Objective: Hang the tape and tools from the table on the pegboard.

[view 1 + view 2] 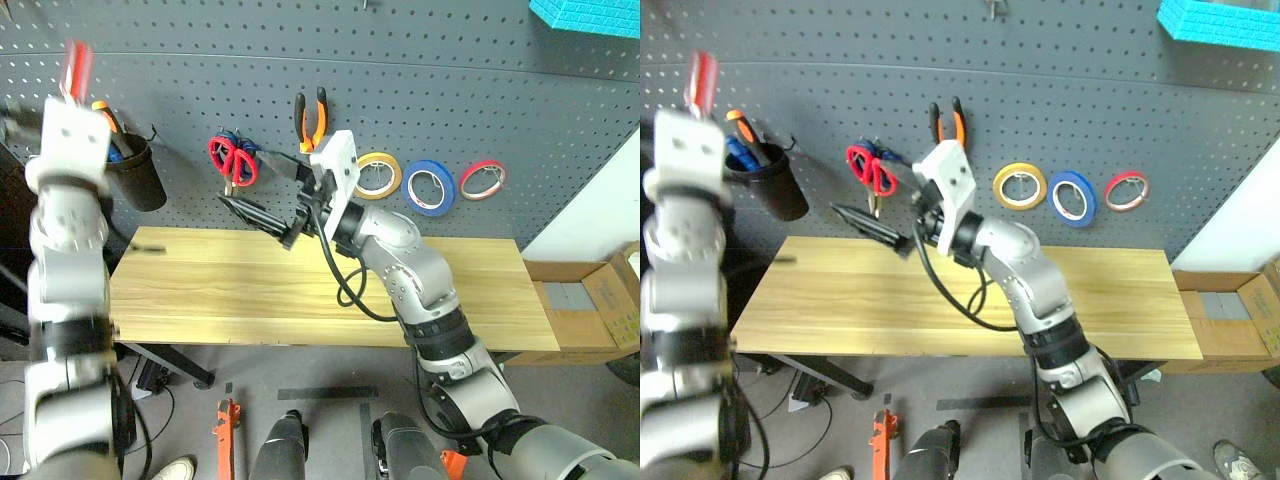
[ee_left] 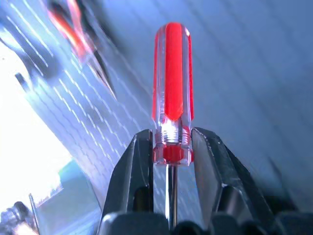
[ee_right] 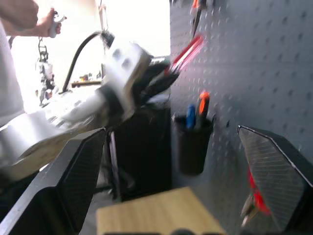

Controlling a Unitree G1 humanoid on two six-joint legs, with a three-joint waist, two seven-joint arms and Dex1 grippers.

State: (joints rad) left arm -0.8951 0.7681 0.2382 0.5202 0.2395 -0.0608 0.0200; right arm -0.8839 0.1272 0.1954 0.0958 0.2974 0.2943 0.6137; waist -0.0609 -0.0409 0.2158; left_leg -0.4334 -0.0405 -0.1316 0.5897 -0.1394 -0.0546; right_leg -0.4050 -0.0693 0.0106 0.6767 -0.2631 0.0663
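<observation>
I should move the screwdriver's stem over the cup's opening (image 1: 128, 154) with my left gripper and lower it in, because the red-handled screwdriver (image 1: 76, 72) slants high beside the black cup.
My left gripper (image 2: 169, 139) is shut on the red-handled screwdriver (image 2: 172, 88), by the lower end of its handle. It holds the tool raised in front of the pegboard (image 1: 450, 90) at the upper left, red handle (image 1: 77, 68) up. My right gripper (image 3: 170, 132) stands open and empty above the table (image 1: 250, 290), fingers pointing left toward the red-handled scissors (image 1: 233, 160), which hang on the board. The orange-and-black pliers (image 1: 312, 118) hang above my right wrist. The blue tape (image 1: 430, 187) hangs to its right.
A black cup (image 1: 135, 175) on the board holds orange and blue-handled screwdrivers just below my left hand. A yellow ring (image 1: 378, 175) and a thin red ring (image 1: 482, 180) flank the blue tape. A cardboard box (image 1: 600, 310) sits beyond the table's right end. A person's hand (image 3: 19, 12) shows far off.
</observation>
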